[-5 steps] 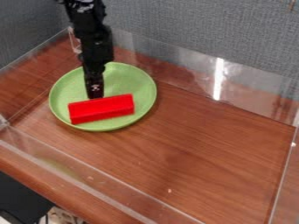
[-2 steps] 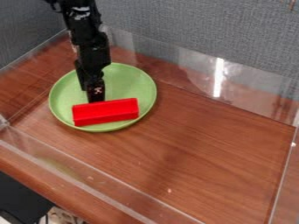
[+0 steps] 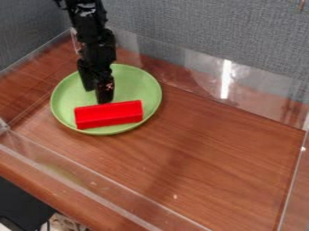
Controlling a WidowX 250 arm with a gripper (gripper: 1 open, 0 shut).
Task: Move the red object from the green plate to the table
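Observation:
Next, I open my gripper, move it forward over the red object's middle (image 3: pixel 108 115) and close it there before I lift, because my gripper's fingers are low behind the red object.
A bright red object (image 3: pixel 108 114), bar-shaped, lies flat on the near half of the round green plate (image 3: pixel 145 88), which rests on the left part of the brown wooden table (image 3: pixel 205 153). My black gripper (image 3: pixel 98 92) hangs straight down over the plate's middle, just behind the red bar and apart from it. Its jaws stand open with nothing between them, and the fingertips are close to the plate's surface.
Low clear acrylic walls (image 3: pixel 223 77) run around the table on all sides. A grey backdrop stands behind the far wall. Bare wood lies to the right of and in front of the plate.
The gripper has sunk a little toward the plate and rolled about its vertical line. The red bar now lies slightly farther right on the plate than a second ago.

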